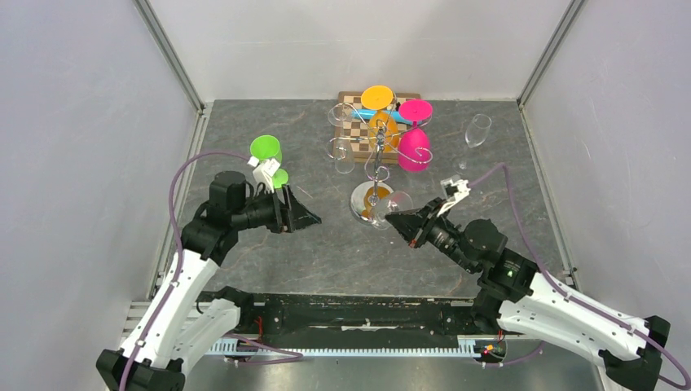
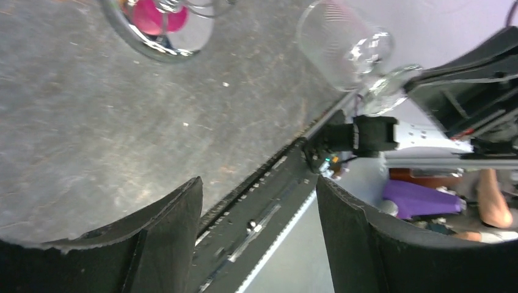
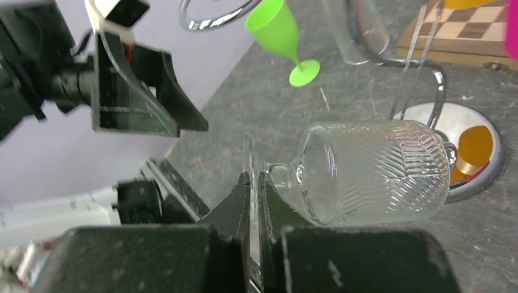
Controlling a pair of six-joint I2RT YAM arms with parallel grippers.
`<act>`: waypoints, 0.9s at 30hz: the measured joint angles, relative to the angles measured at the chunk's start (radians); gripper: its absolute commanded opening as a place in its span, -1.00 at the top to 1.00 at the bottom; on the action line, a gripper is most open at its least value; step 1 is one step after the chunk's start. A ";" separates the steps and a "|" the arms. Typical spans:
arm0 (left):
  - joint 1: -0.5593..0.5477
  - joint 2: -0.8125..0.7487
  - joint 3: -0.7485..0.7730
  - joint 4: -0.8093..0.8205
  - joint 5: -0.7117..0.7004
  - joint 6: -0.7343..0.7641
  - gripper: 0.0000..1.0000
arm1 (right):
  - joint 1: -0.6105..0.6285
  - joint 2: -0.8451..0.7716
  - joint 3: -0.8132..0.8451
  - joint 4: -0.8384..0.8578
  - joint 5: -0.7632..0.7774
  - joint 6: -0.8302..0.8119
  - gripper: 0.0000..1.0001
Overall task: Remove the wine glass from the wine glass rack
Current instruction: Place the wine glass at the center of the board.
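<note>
The wine glass's stem is free because my right gripper pinches only the foot disc [image 3: 249, 152], so my left gripper should keep going toward the stem [image 3: 282, 175] and close there.
The wine glass [image 3: 372, 171], clear with a ribbed bowl, lies on its side in the air beside the round mirror base [image 3: 482, 168] of the wine glass rack [image 1: 377, 159]. My right gripper [image 3: 251, 176] is shut on the glass's thin foot disc; from above the right gripper [image 1: 393, 218] and glass [image 1: 389, 208] hang just in front of the rack base. My left gripper [image 1: 314, 216] is open and empty, left of the glass and facing it. In the left wrist view its fingers [image 2: 177, 226] frame the table's front edge, with the glass [image 2: 342, 43] farther off.
Orange [image 1: 377, 98], pink [image 1: 414, 147] and clear [image 1: 338, 114] glasses hang upside down from the rack's wire arms over a checkered board [image 1: 358, 130]. A green glass [image 1: 266, 151] stands at the left and a clear flute [image 1: 477, 130] at the back right. Walls enclose the table.
</note>
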 measured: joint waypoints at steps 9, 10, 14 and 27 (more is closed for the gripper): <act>-0.107 -0.080 -0.094 0.168 0.089 -0.218 -0.49 | 0.000 0.076 0.050 -0.055 -0.286 -0.277 1.00; -0.118 -0.086 -0.108 0.190 0.094 -0.240 -0.49 | 0.000 0.081 0.050 -0.055 -0.322 -0.309 1.00; -0.140 -0.106 -0.169 0.264 0.102 -0.326 -0.48 | 0.000 0.096 0.050 -0.051 -0.423 -0.403 1.00; -0.211 -0.132 -0.299 0.461 0.105 -0.518 -0.47 | 0.028 0.151 0.050 0.036 -0.571 -0.636 1.00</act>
